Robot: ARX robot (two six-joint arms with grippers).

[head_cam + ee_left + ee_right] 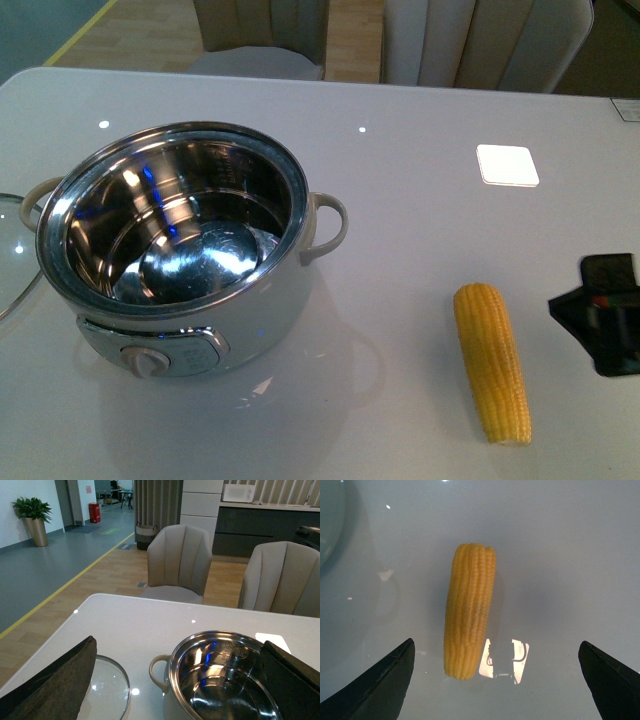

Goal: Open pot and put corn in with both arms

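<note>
My gripper will put the yellow corn [492, 363] in, and the corn will fit wholly below the pot's rim because it is shorter than the pot's wide opening [177, 217].
The white pot [262, 318] stands uncovered at the table's left, its steel bowl empty and its knob facing me. Its glass lid [12, 262] lies flat on the table just left of it. The yellow corn [492, 360] lies at the front right, lengthwise toward me. My right gripper [592, 310] hovers open just right of the cob. In the right wrist view the corn [470, 610] lies ahead of the open right gripper [497, 682], roughly centred between its jaws. In the left wrist view my left gripper [175, 695] is open, with the pot [156, 672] and the lid [107, 690] ahead of it.
A bright white square of reflected light [507, 165] sits on the glossy table at the back right. Two padded chairs [180, 562] stand behind the table's far edge. Bare tabletop lies between the pot and the corn.
</note>
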